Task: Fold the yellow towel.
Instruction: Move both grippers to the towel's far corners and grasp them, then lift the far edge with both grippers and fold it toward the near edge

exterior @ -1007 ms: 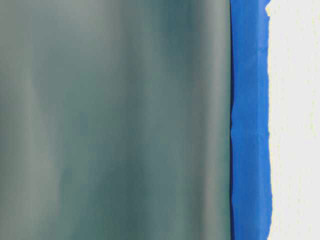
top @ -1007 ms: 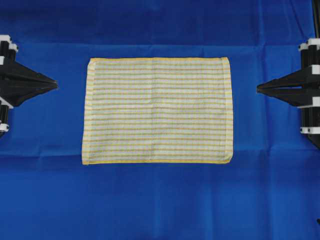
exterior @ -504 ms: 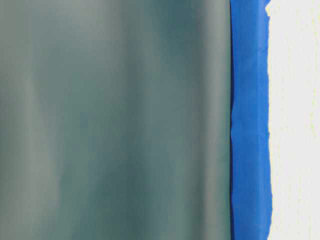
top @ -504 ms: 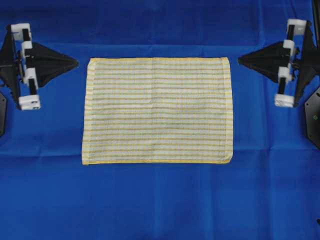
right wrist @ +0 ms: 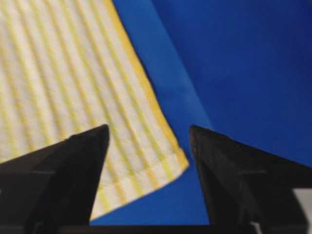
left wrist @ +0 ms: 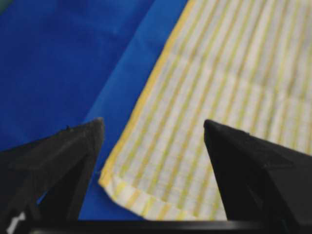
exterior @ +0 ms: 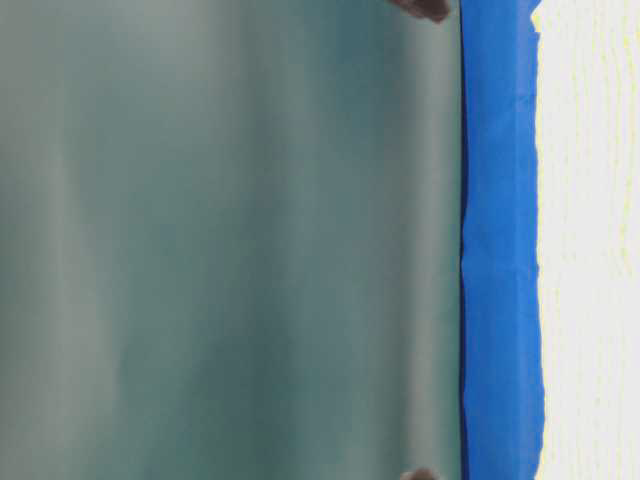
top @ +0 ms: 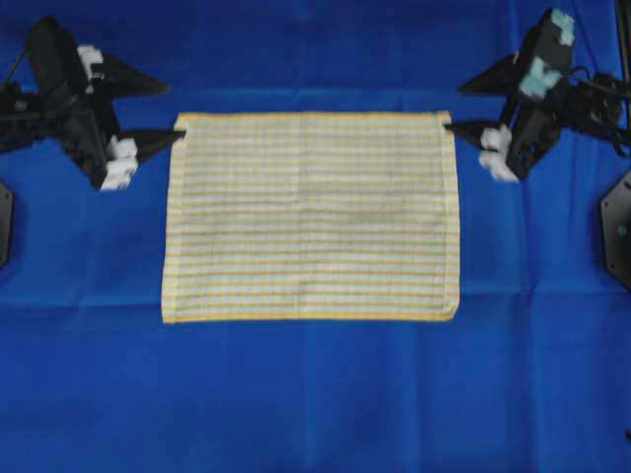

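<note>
The yellow towel [top: 313, 219] will sag in the middle when I fold it over, because the long far hem [top: 313, 116] stretches between my grippers at the corners.
The yellow towel [top: 311, 217] lies flat and unfolded on the blue sheet, a rectangle with fine yellow-and-white stripes and yellow hems. My left gripper [top: 174, 110] is open at its far left corner, one finger over the towel's edge and the other over the sheet. In the left wrist view that corner of the towel [left wrist: 219, 97] sits between the spread fingers of the gripper [left wrist: 153, 122], untouched. My right gripper [top: 454, 108] stands open at the far right corner. The right wrist view shows the towel [right wrist: 63, 73] corner between the wide fingers of the gripper [right wrist: 148, 127].
The blue sheet [top: 315, 394] covers the whole table, with faint creases. Dark arm bases sit at the left edge [top: 3, 222] and the right edge [top: 616, 232]. The table-level view is mostly a blurred grey-green surface beside a blue strip [exterior: 500, 250].
Both grippers went from shut to open. Both arms swung in from the table's sides to the towel's two far corners. The towel has not moved.
</note>
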`<act>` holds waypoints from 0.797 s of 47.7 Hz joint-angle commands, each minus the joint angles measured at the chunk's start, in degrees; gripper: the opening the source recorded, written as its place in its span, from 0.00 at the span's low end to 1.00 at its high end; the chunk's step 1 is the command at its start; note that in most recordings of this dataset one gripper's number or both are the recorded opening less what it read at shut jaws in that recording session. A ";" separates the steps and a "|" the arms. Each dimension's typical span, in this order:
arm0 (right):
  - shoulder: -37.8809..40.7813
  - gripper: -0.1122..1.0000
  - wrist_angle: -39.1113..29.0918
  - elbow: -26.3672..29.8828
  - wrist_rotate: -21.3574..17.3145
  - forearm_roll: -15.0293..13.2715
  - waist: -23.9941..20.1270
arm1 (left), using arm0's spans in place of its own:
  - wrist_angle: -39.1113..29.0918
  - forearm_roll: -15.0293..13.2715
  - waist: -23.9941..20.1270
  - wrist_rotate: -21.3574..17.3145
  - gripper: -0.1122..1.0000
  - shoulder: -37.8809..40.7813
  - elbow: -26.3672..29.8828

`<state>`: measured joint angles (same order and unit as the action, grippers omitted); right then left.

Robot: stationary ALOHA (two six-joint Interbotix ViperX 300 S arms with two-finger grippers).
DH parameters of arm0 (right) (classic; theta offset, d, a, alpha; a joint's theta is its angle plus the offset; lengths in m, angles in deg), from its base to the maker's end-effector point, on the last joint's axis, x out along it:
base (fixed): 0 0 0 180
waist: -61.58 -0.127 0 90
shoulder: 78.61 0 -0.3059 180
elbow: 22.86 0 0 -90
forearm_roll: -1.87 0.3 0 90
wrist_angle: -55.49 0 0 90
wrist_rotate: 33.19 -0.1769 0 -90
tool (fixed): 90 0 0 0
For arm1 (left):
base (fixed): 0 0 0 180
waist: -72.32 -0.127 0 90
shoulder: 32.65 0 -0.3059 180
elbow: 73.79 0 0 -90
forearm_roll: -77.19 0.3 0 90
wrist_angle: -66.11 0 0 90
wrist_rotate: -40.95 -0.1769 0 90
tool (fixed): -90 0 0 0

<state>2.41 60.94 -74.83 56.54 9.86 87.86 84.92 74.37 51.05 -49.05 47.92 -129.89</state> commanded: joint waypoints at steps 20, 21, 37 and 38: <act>13.80 0.68 8.96 1.41 0.00 1.32 4.48 | 9.32 -0.26 -5.80 0.18 0.76 16.17 0.88; 14.15 0.68 9.32 1.41 -0.09 1.32 4.48 | 9.32 -0.26 -5.89 0.18 0.75 16.44 0.88; 17.67 0.56 10.28 1.14 0.00 2.55 4.48 | 9.23 -0.26 -5.71 0.88 0.46 21.62 1.05; 17.67 0.52 10.28 1.14 0.00 2.64 4.48 | 9.23 -0.26 -5.71 0.88 0.43 21.80 1.05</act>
<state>20.42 70.60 -74.21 56.45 12.24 92.25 93.80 74.20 45.33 -48.26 69.55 -129.45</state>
